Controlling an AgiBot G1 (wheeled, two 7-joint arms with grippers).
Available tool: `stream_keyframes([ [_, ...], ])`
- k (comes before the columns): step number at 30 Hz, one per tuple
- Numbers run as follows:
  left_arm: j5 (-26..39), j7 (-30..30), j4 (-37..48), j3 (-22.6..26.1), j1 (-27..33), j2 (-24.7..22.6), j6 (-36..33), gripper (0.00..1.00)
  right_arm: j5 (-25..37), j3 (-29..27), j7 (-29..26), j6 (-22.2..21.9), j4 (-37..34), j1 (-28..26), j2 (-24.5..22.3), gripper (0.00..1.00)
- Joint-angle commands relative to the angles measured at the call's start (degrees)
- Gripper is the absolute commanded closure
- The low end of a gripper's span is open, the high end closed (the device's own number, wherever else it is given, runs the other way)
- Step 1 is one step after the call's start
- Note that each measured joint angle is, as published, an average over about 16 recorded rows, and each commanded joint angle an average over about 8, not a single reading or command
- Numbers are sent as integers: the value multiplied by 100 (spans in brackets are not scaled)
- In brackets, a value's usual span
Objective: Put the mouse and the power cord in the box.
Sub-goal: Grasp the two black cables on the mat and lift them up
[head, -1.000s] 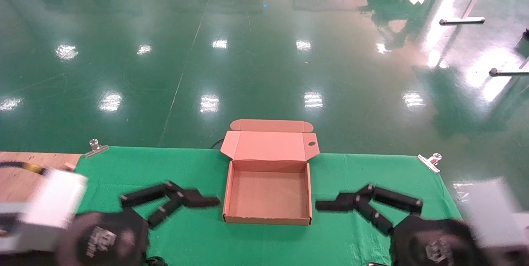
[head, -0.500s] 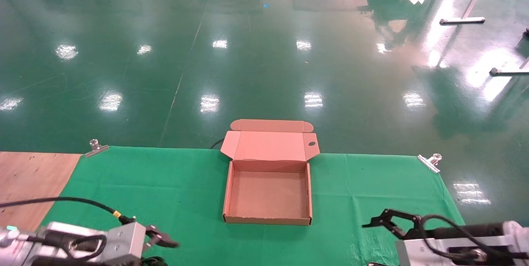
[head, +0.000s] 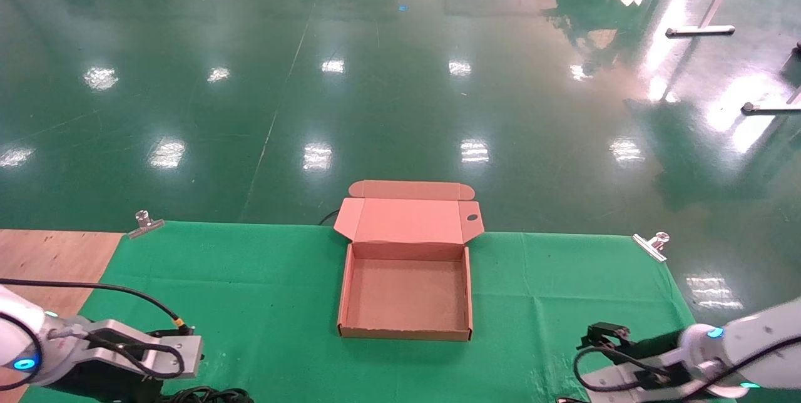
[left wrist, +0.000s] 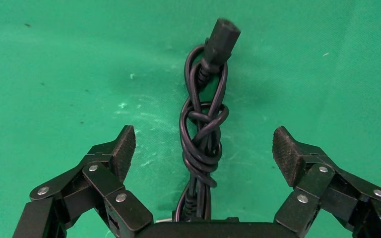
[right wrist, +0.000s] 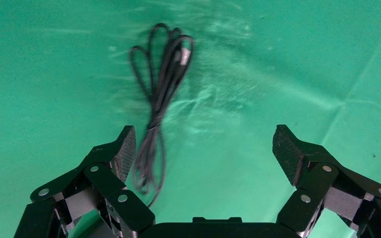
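Observation:
The knotted bundle (left wrist: 203, 126) runs lengthwise through the gap between my left gripper's open fingers. My left gripper should go on down until its fingers are on both sides of the power cord's knot (left wrist: 202, 152) before it closes.
The box (head: 405, 328) lies open and empty mid-table, its lid flap (head: 408, 220) folded back. The power cord (left wrist: 201, 133), a knotted black bundle with a chunky plug (left wrist: 225, 35), lies on the green cloth directly under my left gripper (left wrist: 203, 148), which is open with a finger on each side and not touching it. Part of the cord (head: 213, 395) shows at the near table edge beside my left arm (head: 125, 353). My right gripper (right wrist: 204, 148) is open over the cloth, a thinner looped black cable (right wrist: 161, 84) next to one finger. The mouse is out of view.
The green cloth (head: 551, 278) is held by metal clips (head: 145, 223) (head: 651, 244) at the far corners. Bare wood (head: 44, 259) shows at the left. My right arm (head: 719, 340) hangs low at the near right.
Both arms have drawn back from beside the box to the near table edge and turned to point down at the cloth. Both grippers stay open.

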State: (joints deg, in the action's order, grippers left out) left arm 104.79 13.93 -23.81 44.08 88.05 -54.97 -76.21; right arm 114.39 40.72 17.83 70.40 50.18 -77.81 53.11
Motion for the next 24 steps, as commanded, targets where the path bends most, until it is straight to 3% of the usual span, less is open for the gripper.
stream_keyframes([
  [1, 160, 186, 376, 86, 69, -166, 156, 0, 193, 91, 87, -141, -335, -72, 216, 0],
  [11, 121, 791, 1501, 33, 106, -414, 784, 0, 170, 149, 724, -352, -2012, -418, 865, 0],
  [12, 105, 834, 1568, 20, 114, -412, 845, 0, 148, 144, 790, -343, -2133, -445, 901, 8],
  [14, 72, 907, 1680, -9, 128, -405, 966, 0, 103, 134, 922, -324, -2348, -496, 959, 33],
  [19, 25, 1068, 1866, -50, 135, -415, 1216, 62, 26, 109, 1248, -307, -2770, -630, 1037, 95],
  [20, 24, 1097, 1892, -51, 135, -423, 1242, 75, 15, 103, 1303, -312, -2843, -658, 1045, 100],
  [22, 25, 1151, 1937, -51, 140, -441, 1266, 99, -3, 92, 1404, -322, -2978, -714, 1056, 100],
  [24, 22, 1198, 1979, -52, 157, -453, 1255, 100, -22, 81, 1501, -323, -3108, -769, 1062, 100],
])
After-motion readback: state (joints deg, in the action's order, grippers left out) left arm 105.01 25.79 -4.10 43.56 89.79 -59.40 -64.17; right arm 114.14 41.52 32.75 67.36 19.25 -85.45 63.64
